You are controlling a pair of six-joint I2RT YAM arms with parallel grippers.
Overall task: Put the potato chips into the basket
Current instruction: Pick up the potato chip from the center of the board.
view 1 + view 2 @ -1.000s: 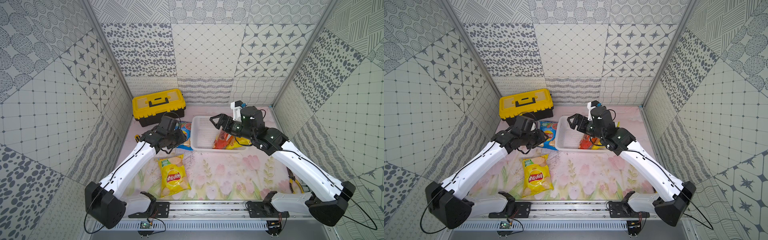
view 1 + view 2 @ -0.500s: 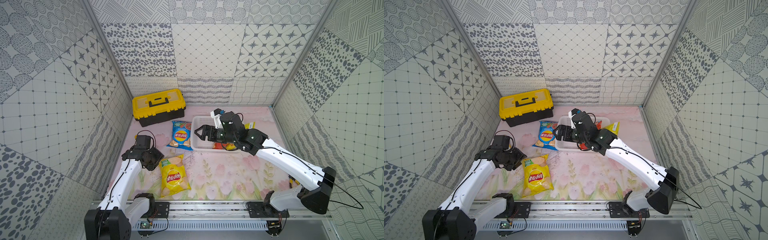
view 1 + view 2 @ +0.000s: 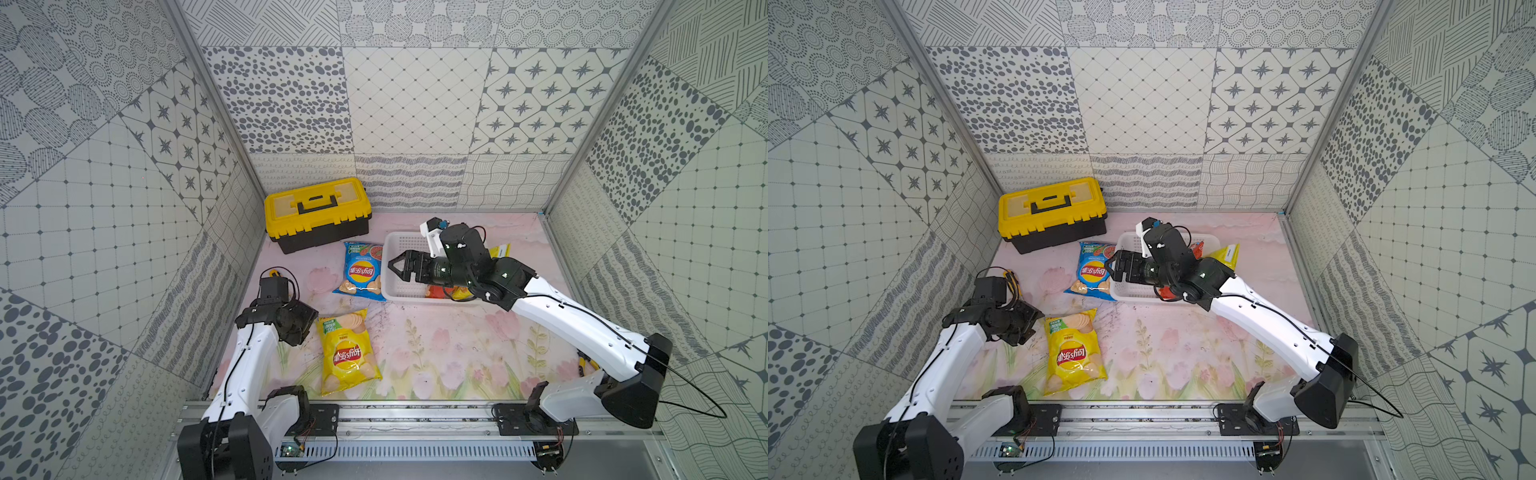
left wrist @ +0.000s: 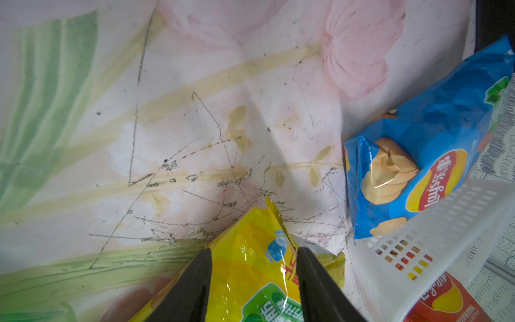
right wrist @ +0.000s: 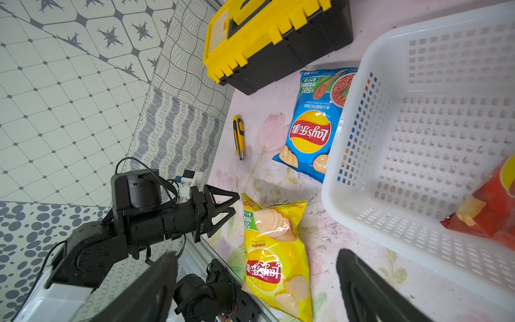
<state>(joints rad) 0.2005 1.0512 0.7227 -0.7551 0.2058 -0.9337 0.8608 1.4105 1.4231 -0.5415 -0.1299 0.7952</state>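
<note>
My right gripper is in the way into the basket (image 3: 408, 286). It should move back to the side while my left gripper brings the near yellow bag in by its top edge (image 3: 344, 315).
A blue bag of potato chips (image 3: 363, 272) (image 3: 1094, 272) (image 5: 312, 128) (image 4: 418, 172) lies against the left wall of the white basket (image 3: 399, 241) (image 3: 1129, 241) (image 5: 418, 111). A yellow bag (image 3: 347, 353) (image 3: 1071, 353) (image 5: 276, 256) lies flat near the front. In the basket are a red bag (image 5: 490, 212) (image 3: 1167, 293) and, at its right end, another yellow bag (image 3: 1225, 255). My left gripper (image 3: 305, 320) (image 4: 252, 256) (image 5: 234, 206) is open, its jaws apart over the near yellow bag's top edge. My right gripper (image 3: 395, 266) (image 3: 1115, 266) (image 5: 255, 255) is wide open above the basket's left wall, holding nothing.
A yellow-and-black toolbox (image 3: 318, 212) (image 3: 1052, 216) stands at the back left. A yellow utility knife (image 5: 238, 136) lies by the left wall behind my left arm. A yellow-handled tool (image 3: 588, 365) lies at the front right. Patterned walls close in three sides.
My left arm drew back from the blue bag by the basket to the near yellow bag's top edge. My right gripper swung left across the basket to its left wall.
</note>
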